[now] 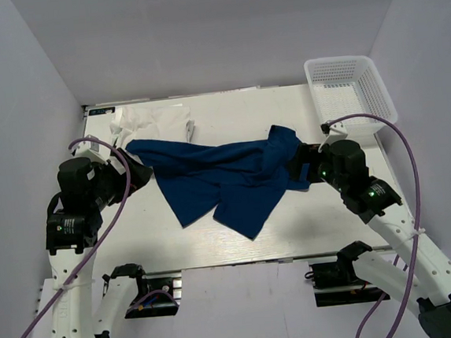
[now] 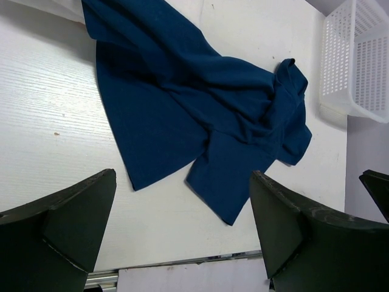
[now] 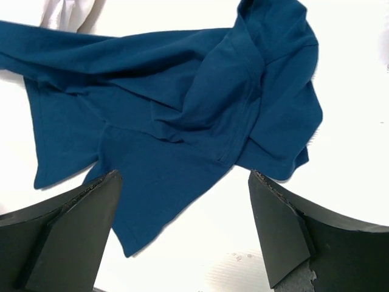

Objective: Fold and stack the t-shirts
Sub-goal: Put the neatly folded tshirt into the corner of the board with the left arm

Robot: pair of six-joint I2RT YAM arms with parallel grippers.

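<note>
Next, my right gripper pulls the navy t-shirt clear point(image 1: 220, 158) before my left gripper moves the white shirt to the left, because the navy t-shirt's end point(image 1: 146, 149) is on top of the white shirt.
A dark navy t-shirt point(image 1: 222, 177) lies crumpled across the middle of the white table; it also shows in the left wrist view point(image 2: 182, 103) and the right wrist view point(image 3: 176, 109). A white shirt point(image 1: 150, 122) lies at the back left, partly under the navy one. My left gripper point(image 1: 141, 176) is open and empty at the navy shirt's left end. My right gripper point(image 1: 300, 166) is open and empty at the shirt's right end. No chest print shows.
A white plastic mesh basket point(image 1: 349, 91) stands at the back right corner; it also shows in the left wrist view point(image 2: 358, 61). The table's front edge point(image 1: 241, 261) runs just past the shirt's lower tip. Purple cables loop from both arms.
</note>
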